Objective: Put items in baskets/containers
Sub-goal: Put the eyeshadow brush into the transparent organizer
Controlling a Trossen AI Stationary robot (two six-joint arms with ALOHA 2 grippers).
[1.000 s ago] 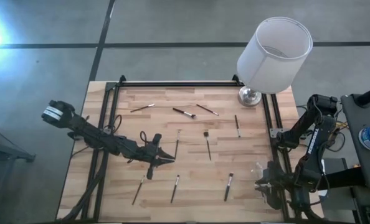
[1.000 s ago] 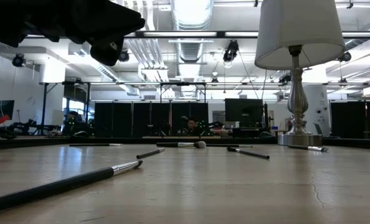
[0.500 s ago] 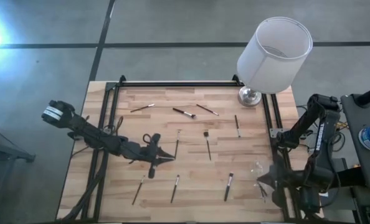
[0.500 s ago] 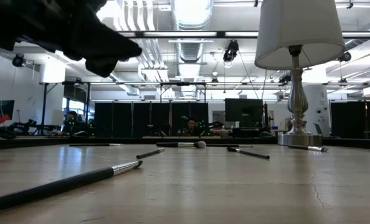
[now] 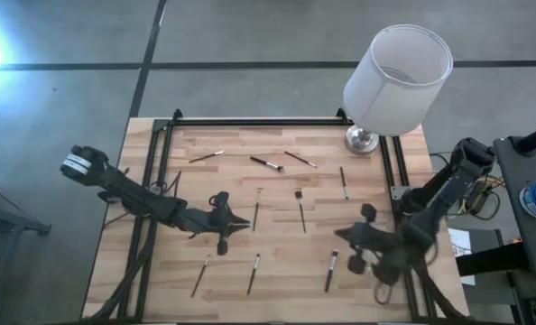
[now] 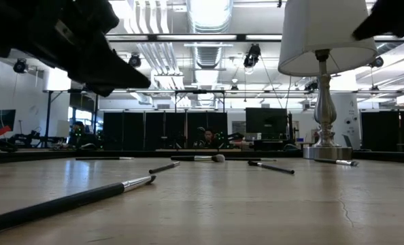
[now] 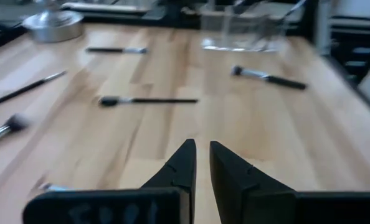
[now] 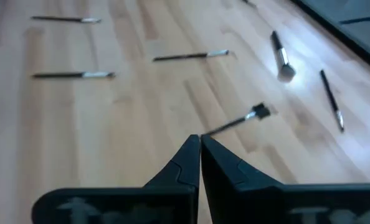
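Observation:
The slanted far brush (image 5: 300,159) lies clear with its metal end toward my right gripper. My right gripper should go on toward that metal end (image 5: 312,165) and open above it.
Several thin brushes lie flat on the wooden table (image 5: 277,244), among them a far one (image 5: 266,163), a middle one (image 5: 300,209) and a near one (image 5: 331,269). My left gripper (image 5: 247,227) hovers left of the middle, tipped toward the table. In the left wrist view its fingers (image 7: 202,149) stand a narrow gap apart with nothing between them. My right gripper (image 5: 340,237) hangs over the right half, shut and empty (image 8: 200,140), with a brush (image 8: 238,122) just beyond it. The clear container (image 7: 241,31) stands near the table's right edge; in the high view my right arm covers it.
A lamp with a big white shade (image 5: 399,77) and a metal base (image 5: 362,140) stands at the far right corner. Black rails (image 5: 160,162) run along the table's left, far and right edges. Bare wood lies between the scattered brushes.
My right gripper has swung from the table's near right corner toward the middle, rising a little and rolling. My left gripper has tipped its fingers downward while staying over the same spot. No brush has moved.

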